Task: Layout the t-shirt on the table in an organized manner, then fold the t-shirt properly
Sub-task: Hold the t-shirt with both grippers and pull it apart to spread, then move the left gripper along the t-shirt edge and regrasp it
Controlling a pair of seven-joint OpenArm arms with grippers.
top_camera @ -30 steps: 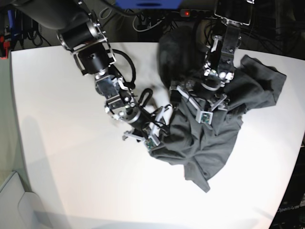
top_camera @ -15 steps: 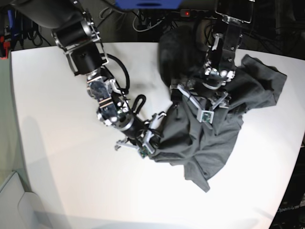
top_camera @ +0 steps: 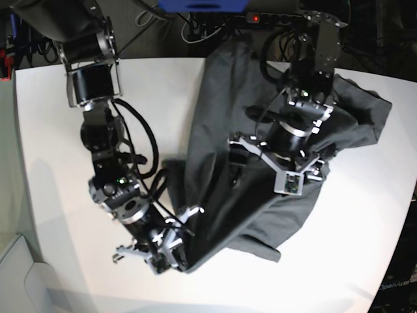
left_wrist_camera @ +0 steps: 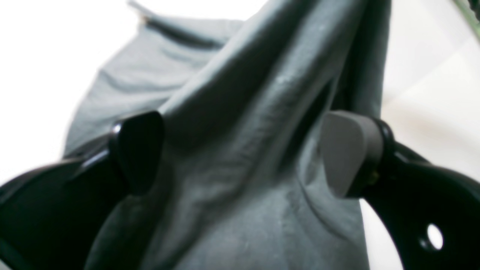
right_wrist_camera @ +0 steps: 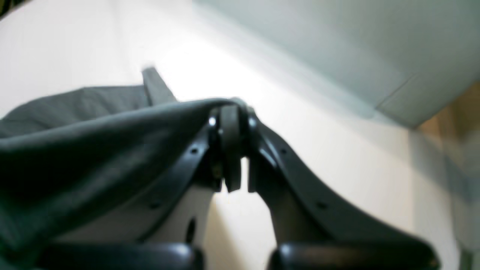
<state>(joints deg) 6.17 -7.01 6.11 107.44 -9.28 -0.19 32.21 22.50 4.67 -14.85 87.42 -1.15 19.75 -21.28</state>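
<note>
My gripper will open the bunched cloth into a wider, still creased spread when it pulls the cloth sideways and outward, because the t-shirt lies in loose, overlapping folds.
The dark grey t-shirt lies bunched across the right half of the white table, and one part is stretched toward the near left. My right gripper is raised near the table's front, shut on the shirt's edge. In the right wrist view its fingertips pinch a fold of the t-shirt well above the table. My left gripper hovers over the middle of the shirt. It is open, and its fingers point down at the t-shirt.
Cables and a power strip run behind the table's far edge. A pale box sits off the table's left front corner. The right arm's links stretch over the left part of the table.
My right gripper shut on the shirt's edge and pulled it toward the near left, stretching the cloth out. The left arm rose and stayed open.
</note>
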